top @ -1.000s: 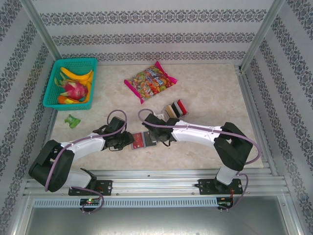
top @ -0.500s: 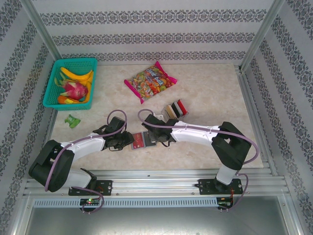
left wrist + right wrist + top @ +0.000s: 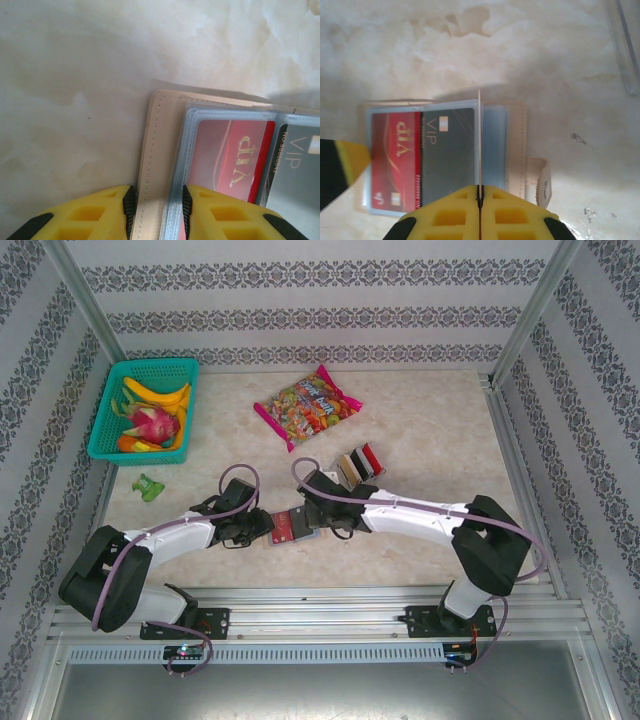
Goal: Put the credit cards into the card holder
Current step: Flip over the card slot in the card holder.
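I should have my right gripper flip the grey VIP card's page (image 3: pixel 451 152), since it covers most of the empty pocket (image 3: pixel 494 145), toward my left gripper before inserting its card.
The tan card holder (image 3: pixel 291 528) lies open on the table between my two grippers. Its clear pockets hold a red VIP card (image 3: pixel 395 155) and a dark grey VIP card (image 3: pixel 447 150); the pocket under the grey card's page looks empty, with only a strip of it showing at the right. My left gripper (image 3: pixel 157 205) is shut on the holder's left edge (image 3: pixel 155 140), with tan flap and clear sleeves between its pads. My right gripper (image 3: pixel 479 192) is shut on a thin card (image 3: pixel 479 140), seen edge-on. That thin card stands upright over the holder, at the grey card's right edge.
A clear upright rack (image 3: pixel 357 462) with several cards stands just behind the holder. The candy bag (image 3: pixel 306 405) lies farther back. A green basket of fruit (image 3: pixel 148 410) sits at the back left, with a small green object (image 3: pixel 148 486) near it. The holder's snap tab (image 3: pixel 542 182) sticks out to the right.
My right arm has shifted a little to the right with the thin card, and its elbow has swung outward. The left gripper has stayed on the holder's edge.
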Robot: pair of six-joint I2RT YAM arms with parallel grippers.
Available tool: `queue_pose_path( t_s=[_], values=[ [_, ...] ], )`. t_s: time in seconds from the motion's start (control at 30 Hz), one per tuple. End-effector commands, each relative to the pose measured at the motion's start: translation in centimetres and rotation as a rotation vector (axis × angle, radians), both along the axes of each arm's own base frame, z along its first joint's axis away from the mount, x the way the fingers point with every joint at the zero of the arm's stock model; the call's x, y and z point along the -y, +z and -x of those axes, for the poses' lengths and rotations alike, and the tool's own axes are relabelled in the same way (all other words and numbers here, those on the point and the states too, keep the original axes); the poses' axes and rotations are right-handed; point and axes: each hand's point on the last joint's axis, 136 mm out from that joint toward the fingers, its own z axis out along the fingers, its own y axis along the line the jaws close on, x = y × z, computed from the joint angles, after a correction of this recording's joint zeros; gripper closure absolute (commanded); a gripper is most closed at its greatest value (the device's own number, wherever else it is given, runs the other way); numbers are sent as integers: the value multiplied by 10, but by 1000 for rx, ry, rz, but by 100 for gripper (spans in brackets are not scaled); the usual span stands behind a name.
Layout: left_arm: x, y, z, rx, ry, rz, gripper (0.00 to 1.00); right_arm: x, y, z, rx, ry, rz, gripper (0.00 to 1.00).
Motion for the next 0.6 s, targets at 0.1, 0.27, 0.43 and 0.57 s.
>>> queue_pose_path(
  t_s=[0.1,0.27,0.43,0.57],
  values=[
    [18,-1,-4,15,-53,68,65,-13,13,-1,-17,7,-139,91],
    [18,2,-5,25,-50,69,66,-34,14,3,-52,62,-234,91],
    [11,11,-7,63,-26,49,66,-51,3,7,-112,89,-289,91],
    [-5,20,-3,91,11,-5,64,-51,-4,7,-125,77,-294,91]
  ],
)
